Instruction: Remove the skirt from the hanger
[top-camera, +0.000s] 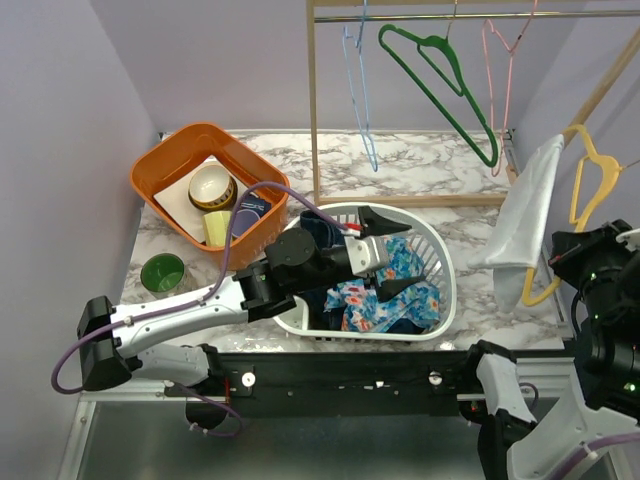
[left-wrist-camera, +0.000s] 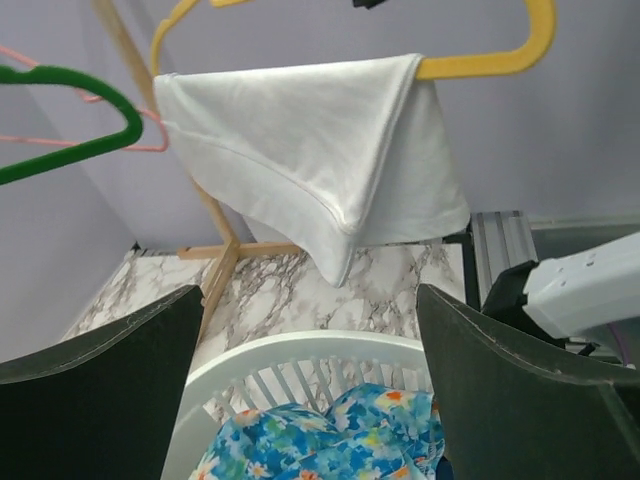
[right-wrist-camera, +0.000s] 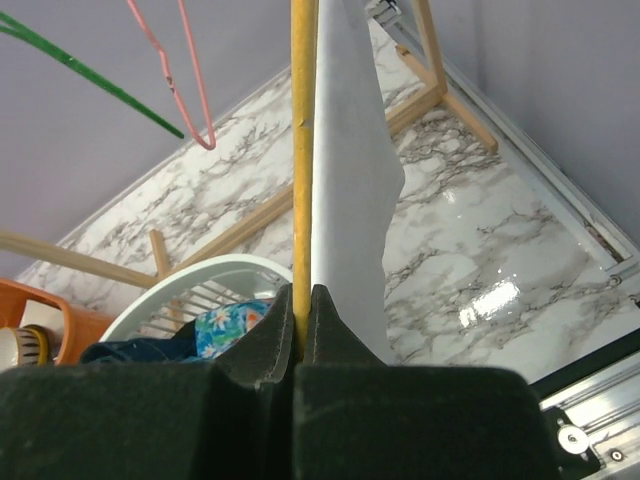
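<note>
My open left gripper should keep moving in, because the white skirt's folded edge (left-wrist-camera: 354, 218) hangs free below the yellow hanger and faces it. It should go on until the gripper's fingers straddle that edge (top-camera: 499, 262).
A white skirt (top-camera: 527, 215) hangs draped over a yellow hanger (top-camera: 590, 180) at the right, above the table. It also shows in the left wrist view (left-wrist-camera: 320, 160) on the yellow hanger (left-wrist-camera: 500, 62). My right gripper (right-wrist-camera: 303, 305) is shut on the yellow hanger (right-wrist-camera: 303, 150), with the skirt (right-wrist-camera: 345, 150) just to the left of it. My left gripper (top-camera: 392, 254) is open and empty over the white laundry basket (top-camera: 440, 300), left of the skirt and apart from it.
The basket holds floral blue clothes (top-camera: 385, 295). An orange bin (top-camera: 165, 165) with bowls and cups stands at the back left, and a green bowl (top-camera: 162, 272) lies near it. A wooden rack (top-camera: 313, 100) carries blue, green and pink hangers (top-camera: 440, 70).
</note>
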